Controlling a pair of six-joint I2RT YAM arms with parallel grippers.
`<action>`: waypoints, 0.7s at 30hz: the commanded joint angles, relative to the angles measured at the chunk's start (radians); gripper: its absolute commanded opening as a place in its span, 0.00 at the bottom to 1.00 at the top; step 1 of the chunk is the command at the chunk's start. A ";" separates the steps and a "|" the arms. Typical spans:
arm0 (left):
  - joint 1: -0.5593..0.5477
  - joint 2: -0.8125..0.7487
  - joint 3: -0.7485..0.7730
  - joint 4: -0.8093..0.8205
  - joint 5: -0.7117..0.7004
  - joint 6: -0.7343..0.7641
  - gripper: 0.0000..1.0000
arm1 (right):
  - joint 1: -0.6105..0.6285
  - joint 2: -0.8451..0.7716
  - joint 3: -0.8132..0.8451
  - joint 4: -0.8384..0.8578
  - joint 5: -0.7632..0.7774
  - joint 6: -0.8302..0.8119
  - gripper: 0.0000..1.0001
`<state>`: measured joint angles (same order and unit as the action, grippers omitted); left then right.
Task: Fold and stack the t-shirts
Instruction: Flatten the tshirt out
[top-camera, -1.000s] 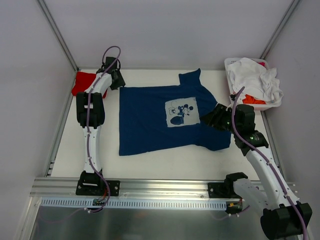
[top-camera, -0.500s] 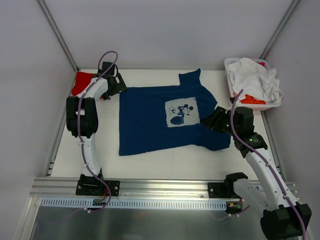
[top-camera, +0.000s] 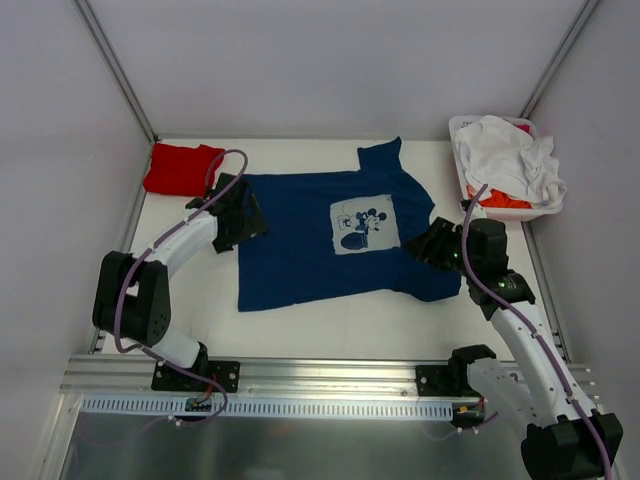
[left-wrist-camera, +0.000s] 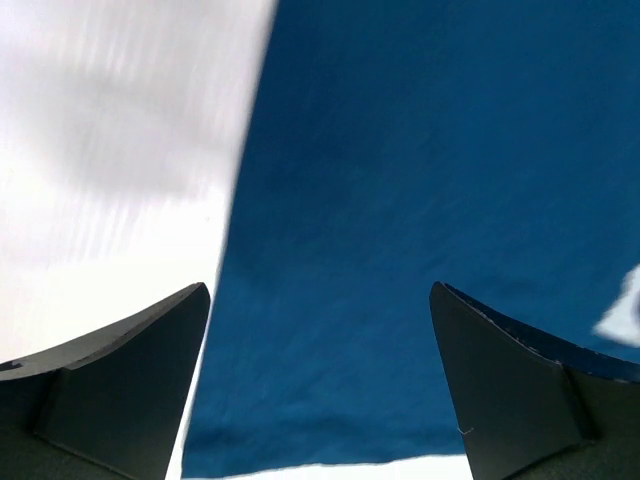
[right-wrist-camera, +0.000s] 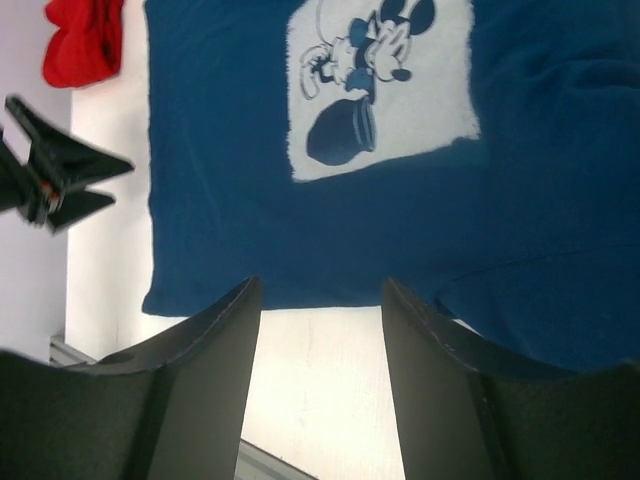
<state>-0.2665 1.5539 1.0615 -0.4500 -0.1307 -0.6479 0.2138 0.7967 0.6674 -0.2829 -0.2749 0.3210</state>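
The navy t-shirt's near edge (top-camera: 300, 240) has the print (top-camera: 365, 223) close to it, so the navy t-shirt will fold over part of the print when I bring that edge inward.
A navy t-shirt (top-camera: 320, 245) with a pale cartoon-mouse print (top-camera: 364, 224) lies spread flat in the middle of the table. My left gripper (top-camera: 246, 212) hovers open over its left edge. In the left wrist view the left gripper (left-wrist-camera: 320, 292) has mostly navy cloth (left-wrist-camera: 400, 200) showing in the gap. My right gripper (top-camera: 421, 242) is open above the shirt's right side. In the right wrist view the right gripper (right-wrist-camera: 320, 286) frames bare table just past the hem, with the print (right-wrist-camera: 385, 85) beyond. A folded red t-shirt (top-camera: 182, 168) rests at the back left corner.
A white basket (top-camera: 462, 128) at the back right holds crumpled white (top-camera: 505, 155) and orange (top-camera: 508, 199) t-shirts. Grey walls close in the table on three sides. A metal rail (top-camera: 320, 378) runs along the near edge.
My left gripper opened and left the red t-shirt at the back left, then swung forward and right to the navy shirt's left edge. The right arm barely moved.
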 joint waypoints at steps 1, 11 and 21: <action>-0.020 -0.136 -0.104 -0.013 -0.061 -0.096 0.93 | -0.004 -0.002 0.000 -0.039 0.075 -0.003 0.55; -0.068 -0.412 -0.394 -0.016 -0.038 -0.202 0.87 | -0.060 -0.005 -0.048 -0.035 0.059 0.009 0.55; -0.154 -0.522 -0.540 -0.024 -0.014 -0.340 0.76 | -0.085 -0.022 -0.058 -0.036 0.049 0.009 0.55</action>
<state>-0.3981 1.0615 0.5476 -0.4633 -0.1425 -0.9154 0.1421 0.7956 0.6086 -0.3164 -0.2214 0.3248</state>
